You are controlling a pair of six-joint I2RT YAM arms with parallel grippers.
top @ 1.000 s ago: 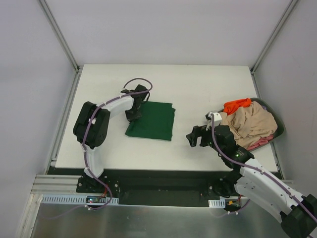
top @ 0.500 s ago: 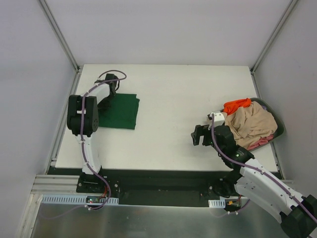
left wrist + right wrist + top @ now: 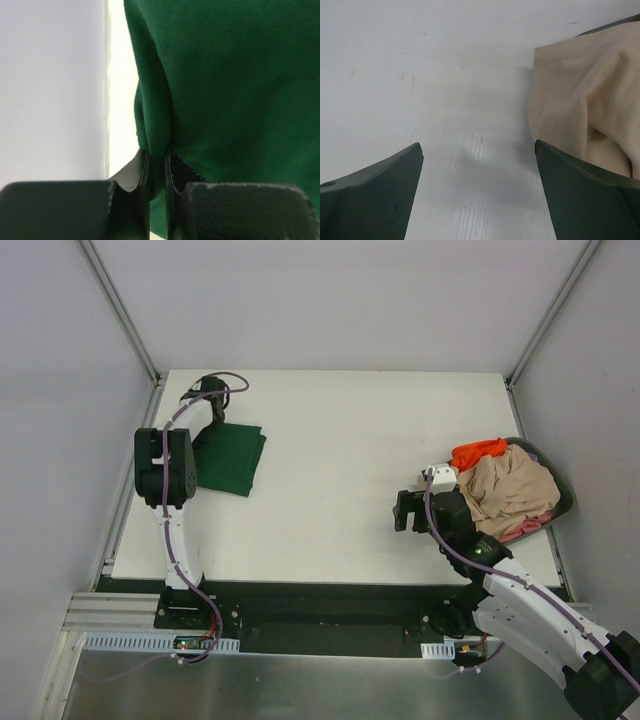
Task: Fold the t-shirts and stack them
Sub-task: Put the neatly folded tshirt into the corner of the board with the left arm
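My left gripper keeps pulling the fold of the dark green t-shirt until the t-shirt gets close to the wall, because white table lies open between the t-shirt and the grey wall.
The folded dark green t-shirt lies at the far left of the table. My left gripper is shut on a fold at its left edge; the left wrist view shows the green cloth pinched between the fingers. My right gripper is open and empty over bare table, just left of the dark round basket. The basket holds a beige t-shirt, an orange one and a pink one. The beige cloth shows at the right of the right wrist view.
The white table is bounded by grey walls with metal posts at the left and right. The left gripper is close to the table's left edge and wall. The basket overhangs the table's right edge.
My left gripper has dragged the green t-shirt from the middle-left of the table to the far left edge. My right gripper has shifted slightly right, toward the basket.
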